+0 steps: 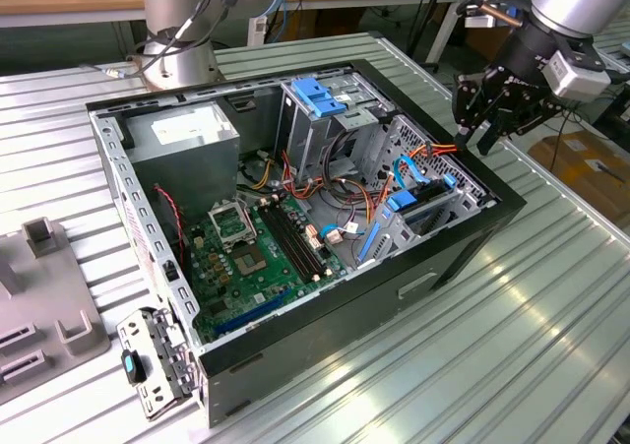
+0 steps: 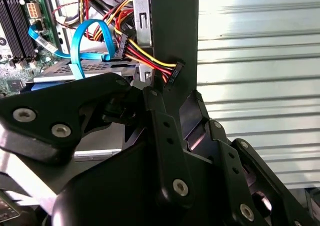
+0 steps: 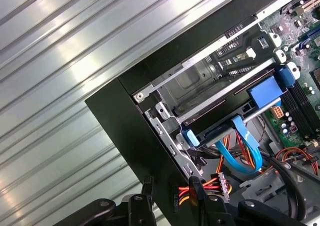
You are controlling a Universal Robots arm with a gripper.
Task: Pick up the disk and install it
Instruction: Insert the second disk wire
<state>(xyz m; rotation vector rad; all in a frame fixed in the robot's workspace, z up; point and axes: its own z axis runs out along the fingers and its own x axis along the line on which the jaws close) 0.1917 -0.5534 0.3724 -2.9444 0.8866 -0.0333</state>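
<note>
The red, yellow and black wires run into another connector [image 3: 223,185] beside the robot's gripper, so I expect that connector to drag along when the robot carries the wires toward the disk.
The disk [image 1: 430,206] stands on edge in the lower drive bay of the open computer case [image 1: 394,296], at the case's end toward the exterior view's right. Its narrow black edge [image 2: 75,69] and blue carrier [image 3: 264,91] appear in the first wrist view. A blue ribbon cable [image 2: 82,40] loops over it. My gripper [image 1: 474,137] hovers just outside the case wall beside that bay. Its fingers [image 3: 146,196] stand apart on either side of the black case rim [image 2: 175,30], open. A black power connector [image 2: 172,74] on red, yellow and orange wires rests on the rim at the fingertips.
A metal drive cage with a blue latch [image 1: 317,95] stands in the case behind the bay. The motherboard [image 1: 251,257] and power supply [image 1: 187,134] lie toward the exterior view's left. The ribbed metal table [image 1: 551,296] surrounds the case; grey fixtures [image 1: 49,306] sit at its left.
</note>
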